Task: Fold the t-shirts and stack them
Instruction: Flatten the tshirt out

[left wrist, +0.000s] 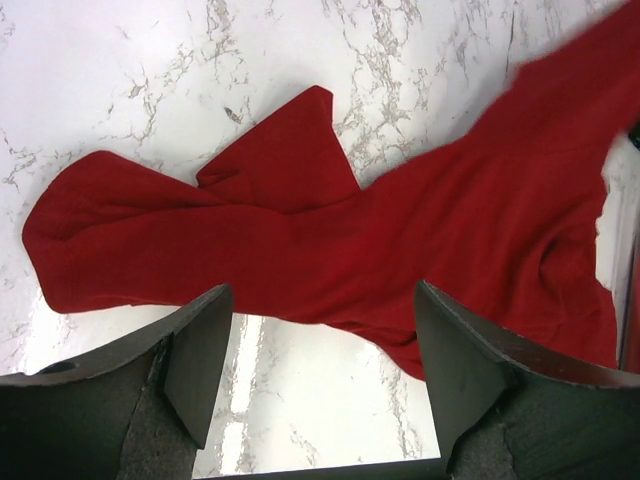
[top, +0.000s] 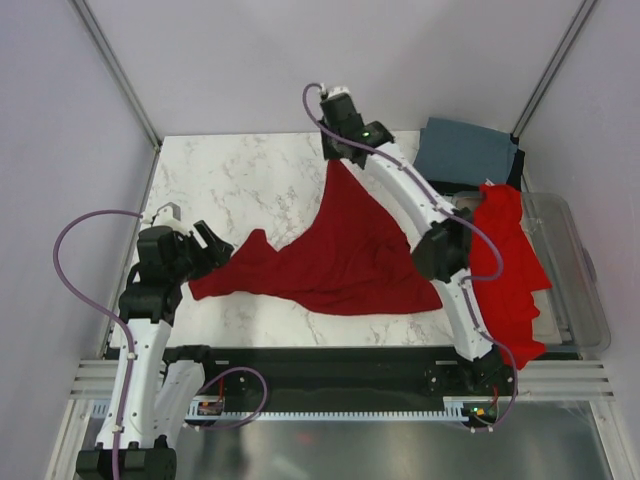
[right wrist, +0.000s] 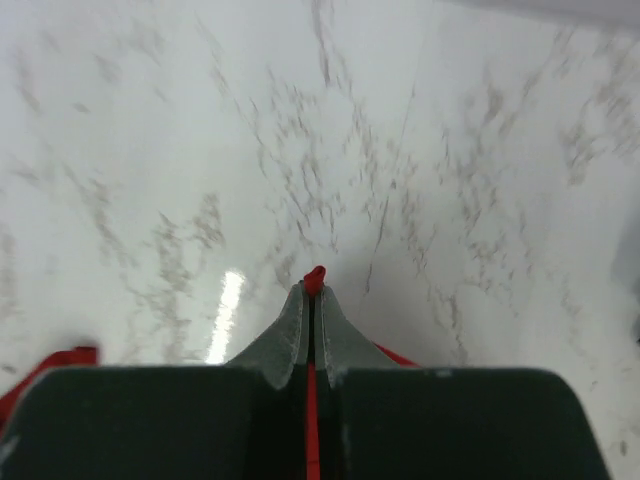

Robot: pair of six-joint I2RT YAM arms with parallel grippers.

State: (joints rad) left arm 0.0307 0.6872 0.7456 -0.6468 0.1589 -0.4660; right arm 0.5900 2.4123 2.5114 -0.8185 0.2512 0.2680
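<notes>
I can see the dark crimson t-shirt's end (top: 398,278) by the bin lying bunched up, so I should use my right gripper to keep hold of the t-shirt's corner and pull it toward the bin.
A dark crimson t-shirt (top: 340,255) lies stretched across the marble table, one corner drawn up toward the back. My right gripper (top: 336,152) is shut on that corner; a bit of red cloth (right wrist: 314,280) pokes out between the closed fingertips. My left gripper (top: 212,248) is open and empty, above the shirt's left end (left wrist: 110,240). A brighter red t-shirt (top: 510,270) hangs over the bin at the right. A slate grey-blue t-shirt (top: 467,150) lies at the back right, with a black one (top: 516,165) under its edge.
A clear plastic bin (top: 575,270) stands at the right edge of the table. The marble tabletop (top: 230,180) is bounded by a metal frame and white walls. A black rail (top: 330,365) runs along the near edge between the arm bases.
</notes>
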